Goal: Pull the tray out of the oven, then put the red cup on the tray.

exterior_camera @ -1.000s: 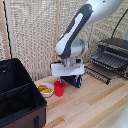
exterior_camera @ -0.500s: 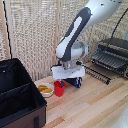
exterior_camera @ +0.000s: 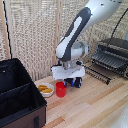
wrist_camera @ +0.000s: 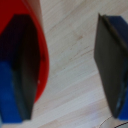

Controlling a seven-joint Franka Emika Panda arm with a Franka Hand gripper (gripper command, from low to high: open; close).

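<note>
The red cup (exterior_camera: 61, 89) will hang beside the robot's gripper by the cup's pinched side when the robot lifts it, because the cup's red rim (wrist_camera: 43, 55) curves around a finger.
The red cup (exterior_camera: 60, 89) stands on the wooden table beside a white bowl. My gripper (exterior_camera: 71, 83) hangs low just to the exterior view's right of the cup, open. In the wrist view the cup (wrist_camera: 37, 35) curves around one dark finger pad (wrist_camera: 22, 70), while the other pad (wrist_camera: 112, 65) is far off over bare wood. Whether that pad is inside the cup or only in front of it I cannot tell. The oven (exterior_camera: 117, 46) sits at the exterior view's right, with the barred tray (exterior_camera: 106, 60) sticking out of its front.
A white bowl with yellow food (exterior_camera: 45, 89) sits close against the cup. A large black case (exterior_camera: 20, 97) fills the exterior view's left. The oven's lowered wire door (exterior_camera: 97, 73) reaches toward the gripper. A woven screen stands behind.
The arm has sunk a little and shifted slightly toward the cup; cup, bowl and tray have stayed where they were.
</note>
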